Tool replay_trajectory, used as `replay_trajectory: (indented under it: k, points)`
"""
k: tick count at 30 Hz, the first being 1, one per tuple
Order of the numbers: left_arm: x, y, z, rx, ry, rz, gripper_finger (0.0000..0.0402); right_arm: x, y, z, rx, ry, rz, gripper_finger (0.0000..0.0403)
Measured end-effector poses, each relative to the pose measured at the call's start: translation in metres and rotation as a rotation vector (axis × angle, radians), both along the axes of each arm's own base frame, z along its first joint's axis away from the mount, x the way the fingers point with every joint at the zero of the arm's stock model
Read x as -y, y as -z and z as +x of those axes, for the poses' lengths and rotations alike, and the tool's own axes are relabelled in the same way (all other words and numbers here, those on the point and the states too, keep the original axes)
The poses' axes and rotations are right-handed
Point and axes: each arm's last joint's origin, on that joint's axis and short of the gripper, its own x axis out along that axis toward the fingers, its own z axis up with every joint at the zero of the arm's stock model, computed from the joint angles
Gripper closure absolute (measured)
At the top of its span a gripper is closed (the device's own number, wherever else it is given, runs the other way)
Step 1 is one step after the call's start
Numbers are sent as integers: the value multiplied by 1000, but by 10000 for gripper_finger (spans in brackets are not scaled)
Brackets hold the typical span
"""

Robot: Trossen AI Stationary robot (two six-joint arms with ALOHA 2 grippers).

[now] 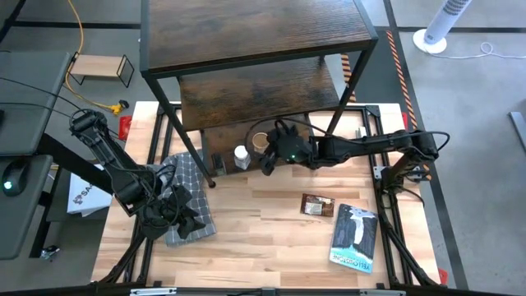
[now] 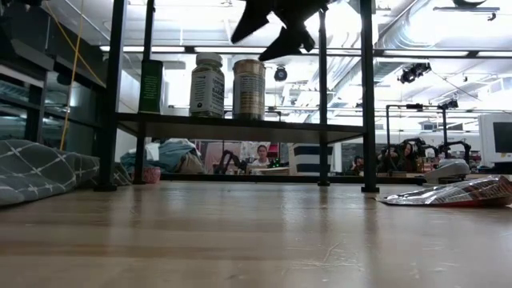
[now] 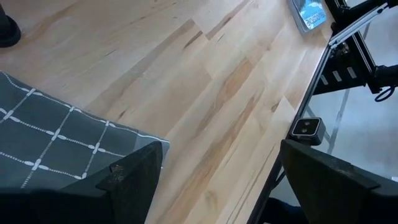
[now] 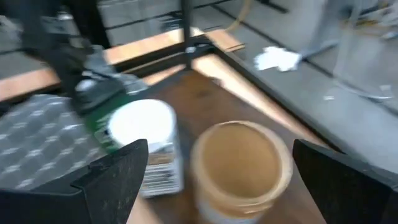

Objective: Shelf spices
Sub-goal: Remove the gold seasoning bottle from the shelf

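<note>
The tan canister's rim (image 4: 242, 165) is between my right gripper's open fingers and the white-capped jar is outside them. I go on going down until the fingers are on both sides of the canister (image 2: 249, 92), then close them.
The shelf (image 1: 255, 33) stands at the table's far side, a tall unit of dark wood-grain boards in a black frame. On its lowest board (image 2: 232, 124) stand a dark green rectangular box (image 2: 150, 86), a white-capped jar (image 2: 207, 84) and a tan round canister (image 2: 249, 88), all upright on their bases. My right gripper (image 4: 219, 149) is open and hovers just above the canister (image 4: 239, 165) and the jar (image 4: 140, 143), touching neither. In the high view it (image 1: 267, 160) reaches in from the right. My left gripper (image 3: 221, 158) is open and waits over the table's left part.
A grey checked cloth (image 1: 185, 197) lies under my left arm. A brown packet (image 1: 317, 205) and a blue-and-white book (image 1: 355, 237) lie on the table's right near part. The shelf's black legs (image 2: 369, 96) stand around the jars. A small light-wood stand (image 1: 100, 67) sits off the table.
</note>
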Motion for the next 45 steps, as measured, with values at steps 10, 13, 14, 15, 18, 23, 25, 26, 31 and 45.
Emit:
replay_trajectory:
  k: [10,13,14,15,18,23,25,26,31,45]
  points:
    - [0,0,0,-2,-7,-3,80,18,5,3,11,-35,110,6]
    - [0,0,0,2,-12,1,80,21,13,6,-19,0,79,6]
    - [-1,0,0,3,-13,3,80,22,16,8,-25,10,68,6]
    - [-1,0,0,5,-15,4,80,24,19,10,-30,13,65,6]
    - [-1,0,0,5,-22,-1,80,25,27,14,-50,-15,93,6]
    - [-1,0,0,4,-26,-5,80,26,31,16,-50,1,107,13]
    - [-1,0,0,4,-25,-4,80,24,30,15,-51,20,91,32]
    - [-1,0,0,4,-23,-2,80,23,30,15,-51,23,86,47]
    - [-1,0,0,4,-20,1,80,19,31,15,-55,33,92,147]
    - [-2,1,-1,-9,40,74,80,-40,-23,-46,-64,-60,183,143]
